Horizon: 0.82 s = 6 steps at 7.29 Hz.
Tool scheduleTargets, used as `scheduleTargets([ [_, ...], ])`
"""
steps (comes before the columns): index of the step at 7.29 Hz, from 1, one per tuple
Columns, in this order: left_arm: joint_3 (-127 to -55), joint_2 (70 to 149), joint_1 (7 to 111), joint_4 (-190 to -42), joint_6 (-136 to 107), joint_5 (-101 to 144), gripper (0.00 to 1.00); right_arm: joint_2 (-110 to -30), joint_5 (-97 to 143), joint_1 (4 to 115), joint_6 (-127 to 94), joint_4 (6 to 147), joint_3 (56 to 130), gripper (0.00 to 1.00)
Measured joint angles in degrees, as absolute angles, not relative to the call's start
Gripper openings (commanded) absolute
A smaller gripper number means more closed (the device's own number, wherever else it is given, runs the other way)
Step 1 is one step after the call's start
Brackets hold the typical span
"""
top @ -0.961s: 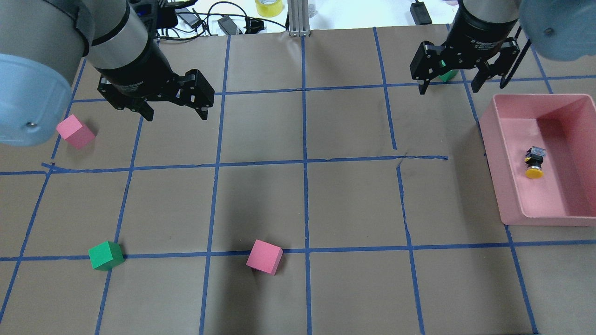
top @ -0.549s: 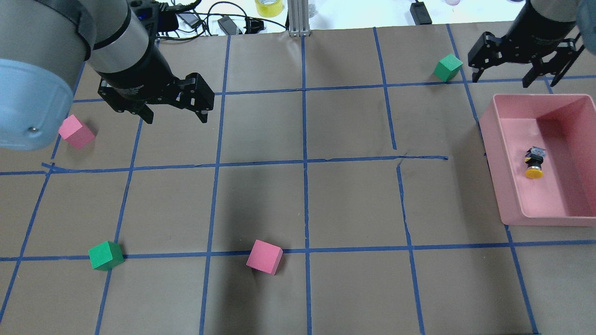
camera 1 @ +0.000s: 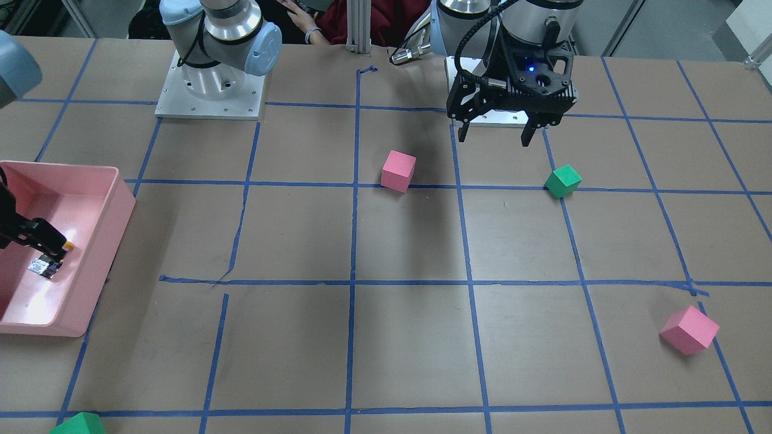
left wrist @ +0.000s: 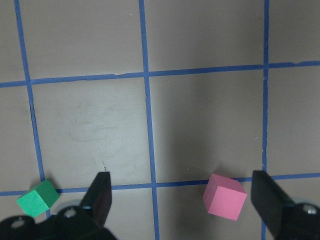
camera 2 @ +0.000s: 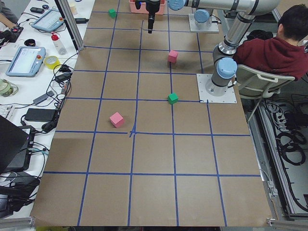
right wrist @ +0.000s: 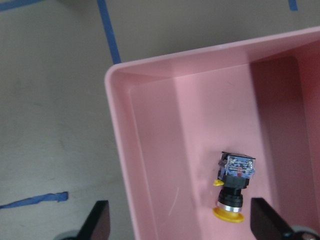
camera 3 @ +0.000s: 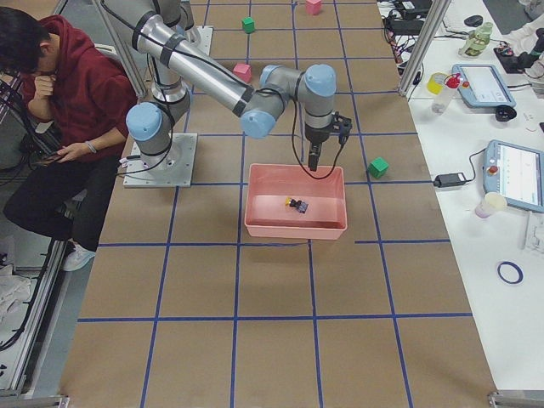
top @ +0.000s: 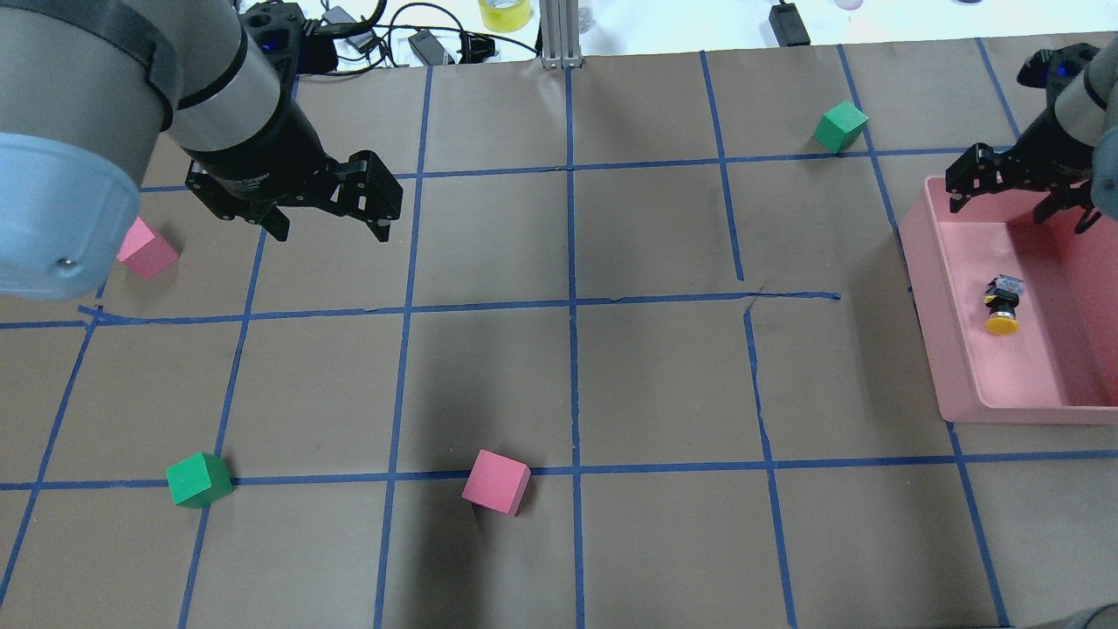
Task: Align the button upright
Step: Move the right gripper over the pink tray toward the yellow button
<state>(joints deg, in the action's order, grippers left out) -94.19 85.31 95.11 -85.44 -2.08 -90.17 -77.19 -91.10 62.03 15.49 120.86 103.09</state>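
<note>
My gripper is to carry the button (right wrist: 233, 187) out and set it down, and the button will stay steady on its side because the blue and black base (right wrist: 237, 166) has boxy, flat sides.
The button (top: 1002, 306) lies on its side inside the pink bin (top: 924, 288), yellow cap toward the robot and blue and black base away. In the right wrist view the button (right wrist: 234, 187) sits just ahead of and between my fingers, near the middle of the bin's floor. My right gripper (top: 1017, 214) is open and empty above the bin's far end; it also shows in the front view (camera 1: 30, 238), partly covering the button (camera 1: 43, 266). My left gripper (top: 332, 231) is open and empty above the table's far left.
Foam cubes lie on the brown taped table: pink (top: 147, 249) beside the left arm, green (top: 199, 479) front left, pink (top: 496, 482) front middle, green (top: 840, 126) far right near the bin. Cables and yellow tape lie beyond the far edge.
My right gripper has moved right and toward the bin, uncovering the far green cube, and now hangs over the bin's far end. The left gripper has hardly moved.
</note>
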Motion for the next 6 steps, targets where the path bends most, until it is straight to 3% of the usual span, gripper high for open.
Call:
scheduleTargets([
  [6, -94.3, 85.26, 95.01, -85.47, -1.93, -89.92, 1.0, -69.39, -91.34, 56.02, 25.12, 123.7, 103.98, 1.0],
])
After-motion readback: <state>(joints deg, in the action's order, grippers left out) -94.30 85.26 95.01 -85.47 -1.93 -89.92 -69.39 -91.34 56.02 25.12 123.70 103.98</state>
